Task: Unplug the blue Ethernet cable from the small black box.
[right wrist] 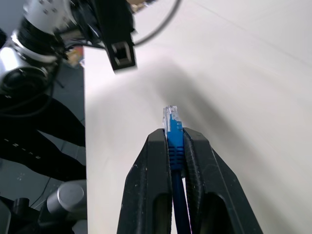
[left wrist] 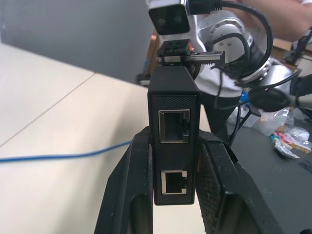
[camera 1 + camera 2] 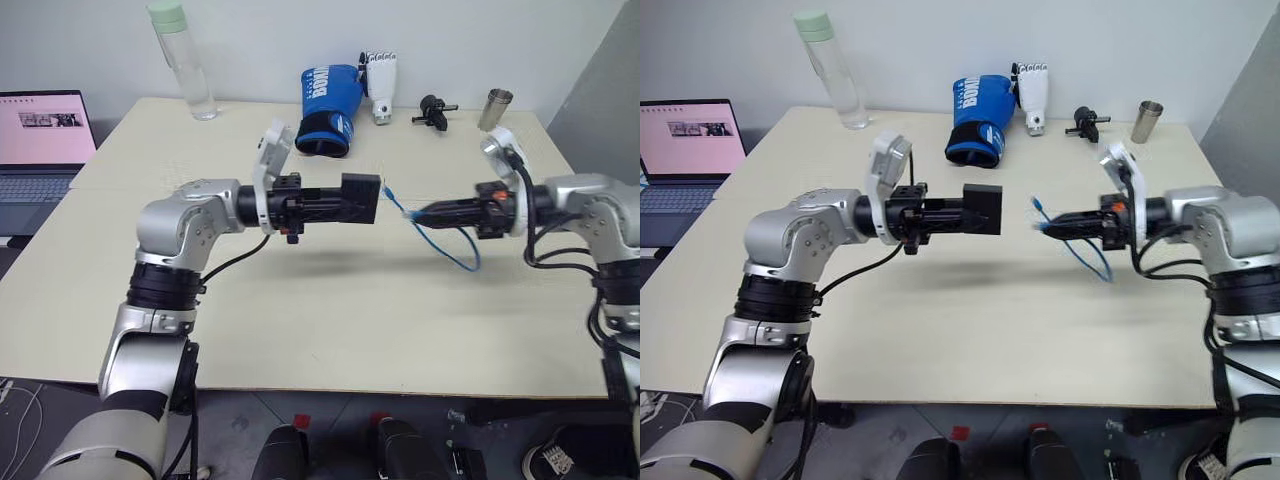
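My right gripper keeps lowering the blue cable's plug [image 1: 172, 117], which hangs free of the black box's empty ports, until it touches the open tabletop [image 3: 415, 315].
My left gripper [image 3: 340, 203] is shut on the small black box [image 3: 361, 198], holding it level above the table. In the left wrist view both ports of the box [image 2: 174, 146] stand empty. My right gripper [image 3: 413, 214] is shut on the blue Ethernet cable [image 3: 445, 248] just behind its clear plug [image 1: 171, 119]. The plug [image 3: 1037, 205] hangs free in the air, a short gap to the right of the box [image 3: 983, 208]. From the gripper, the cable droops in a loop down to the table.
A laptop [image 3: 40, 140] sits off the table's left side. Along the table's far edge stand a clear bottle [image 3: 183, 60], a blue boxing glove [image 3: 328, 108], a white robotic hand [image 3: 381, 85], a small black part [image 3: 434, 110] and a metal cup [image 3: 495, 108].
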